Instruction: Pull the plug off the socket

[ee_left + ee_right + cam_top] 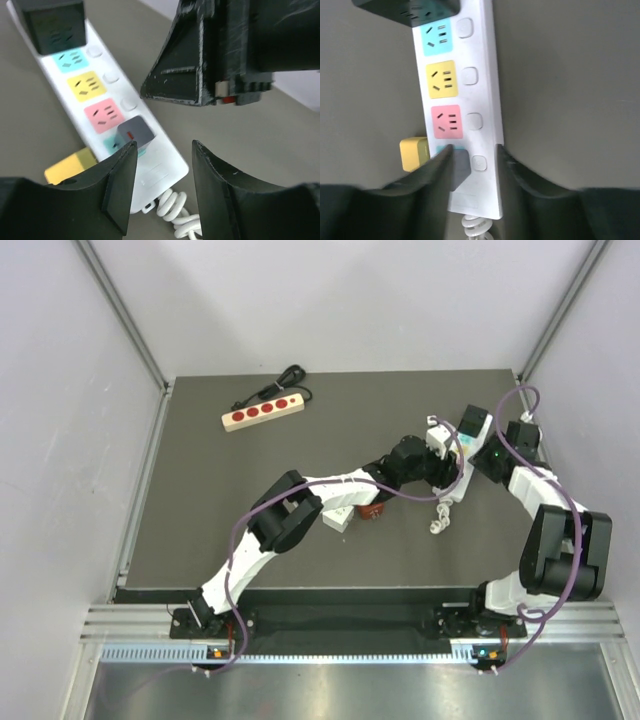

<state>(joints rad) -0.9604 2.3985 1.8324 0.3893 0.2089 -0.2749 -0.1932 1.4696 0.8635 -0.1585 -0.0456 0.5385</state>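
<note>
Next, I move my right gripper over and straddle the plug (462, 169) before I pull, because its open fingers point at the white button (479, 163) next to the grey plug.
A white power strip (165, 167) with coloured sockets lies on the dark table, also seen in the right wrist view (482, 55) and the top view (456, 452). A grey plug (135, 131) sits in the teal socket nearest the cord end, also in the right wrist view (461, 166). My left gripper (162, 167) is open and empty, over the strip's cord end, with the plug just beyond its left finger (117, 185). My right gripper (474, 156) is open, straddling that end. Its left finger (437, 172) overlaps the plug. It also shows in the left wrist view (200, 65).
A black adapter (52, 25) is plugged in at the strip's far end. A yellow block (414, 153) lies beside the strip. A coiled white cord (440, 518) trails off it. A wooden strip with red sockets (262, 412) lies at the back left. A white block (338, 520) lies mid-table.
</note>
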